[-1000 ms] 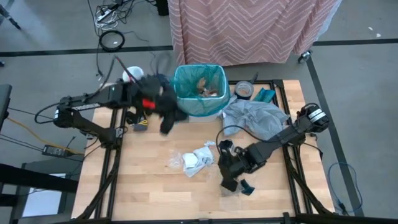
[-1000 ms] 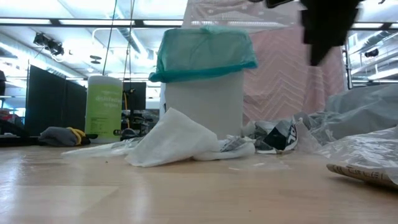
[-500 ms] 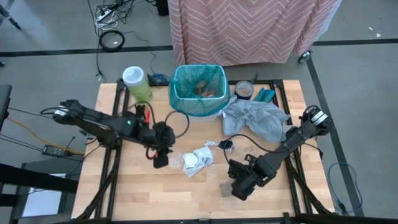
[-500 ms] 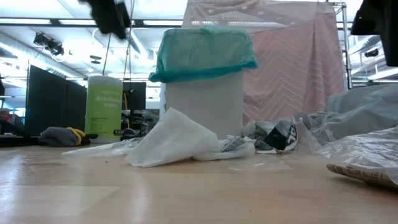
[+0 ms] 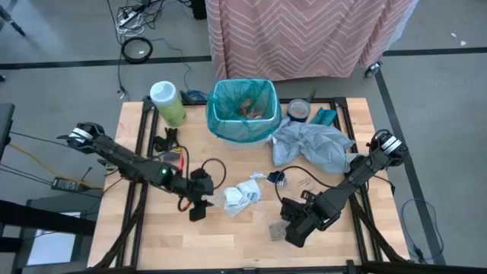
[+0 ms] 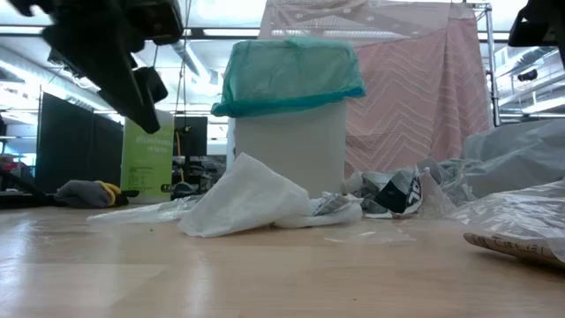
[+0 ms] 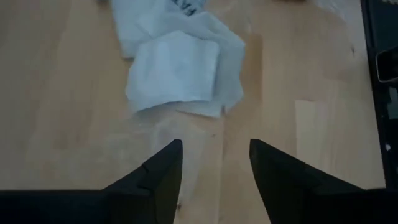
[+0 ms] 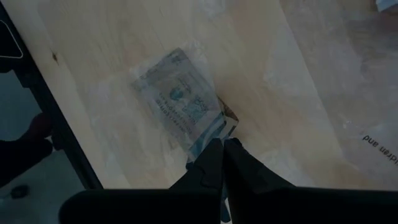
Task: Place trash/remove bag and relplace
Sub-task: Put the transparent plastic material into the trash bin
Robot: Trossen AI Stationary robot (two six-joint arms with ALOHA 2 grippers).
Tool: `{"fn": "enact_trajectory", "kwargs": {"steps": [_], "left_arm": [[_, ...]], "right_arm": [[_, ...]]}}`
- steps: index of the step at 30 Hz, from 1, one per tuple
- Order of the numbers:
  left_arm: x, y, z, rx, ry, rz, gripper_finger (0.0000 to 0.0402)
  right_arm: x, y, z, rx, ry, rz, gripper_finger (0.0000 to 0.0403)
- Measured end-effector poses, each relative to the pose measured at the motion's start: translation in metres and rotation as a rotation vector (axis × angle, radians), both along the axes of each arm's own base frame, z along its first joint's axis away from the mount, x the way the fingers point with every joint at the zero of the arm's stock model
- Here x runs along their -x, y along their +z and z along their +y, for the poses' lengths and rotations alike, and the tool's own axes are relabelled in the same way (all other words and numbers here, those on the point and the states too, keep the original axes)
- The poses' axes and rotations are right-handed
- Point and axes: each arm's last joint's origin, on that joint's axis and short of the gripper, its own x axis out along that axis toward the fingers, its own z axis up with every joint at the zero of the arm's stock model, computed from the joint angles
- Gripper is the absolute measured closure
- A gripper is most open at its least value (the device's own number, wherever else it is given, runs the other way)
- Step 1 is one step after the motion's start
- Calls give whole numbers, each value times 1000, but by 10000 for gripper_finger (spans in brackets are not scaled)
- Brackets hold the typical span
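The clear film (image 7: pixel 180 143) reaches loosely past the white paper wrappers' edge (image 7: pixel 177 107), so the film will come off by itself when I lift it, and the wrappers will stay behind.
The small white bin (image 5: pixel 242 137) stands at the table's far middle, lined with the teal bag (image 5: pixel 243 114), whose rim folds over the bin's top (image 6: pixel 287 75). Brown bits lie inside it. White paper wrappers (image 5: pixel 240 194) (image 7: pixel 180 68) lie on the table's middle. My left gripper (image 5: pixel 199 209) (image 7: pixel 214 155) hangs open just left of them and touches nothing. My right gripper (image 5: pixel 293 228) (image 8: pixel 222 149) is low near the front edge, shut at the clear plastic packet (image 5: pixel 277 230) (image 8: pixel 180 99). My right gripper pinches the clear packet by its corner (image 8: pixel 217 124) between its two fingers, coming in slanting from above on the table's right side. The rest of the packet lies flat on the wood.
A pale grey plastic bag (image 5: pixel 312 146) is crumpled right of the bin. A green canister (image 5: pixel 169 103) stands at the far left. A tape roll (image 5: pixel 298 110) and small dark items (image 5: pixel 169 148) lie about. Bare wood shows along the near edge (image 5: pixel 228 243).
My left gripper has swung away from the bin's left side, toward the near edge and down, ending just left of the white wrappers. My right gripper has shifted slightly toward the near right, and the clear packet now shows at its fingertips.
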Motion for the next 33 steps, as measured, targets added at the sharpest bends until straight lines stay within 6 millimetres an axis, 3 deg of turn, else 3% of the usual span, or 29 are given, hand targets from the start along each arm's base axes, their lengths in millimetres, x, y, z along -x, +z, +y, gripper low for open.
{"fn": "enact_trajectory", "kwargs": {"steps": [10, 18, 24, 29, 33], "left_arm": [[0, -28, -34, -203, -30, -12, 202], [-5, -56, -41, -343, 0, 34, 202], [-11, -80, -46, -346, -19, 82, 202], [-16, -81, -49, -318, -8, 92, 214], [-21, -73, -52, -294, 32, 102, 258]], "right_arm": [[0, 0, 0, 0, -1, 0, 396], [0, 0, 0, -13, 2, 9, 398], [0, 0, 0, -28, 6, 21, 397], [0, 0, 0, -30, -2, 22, 399], [0, 0, 0, -29, -2, 21, 399]]}}
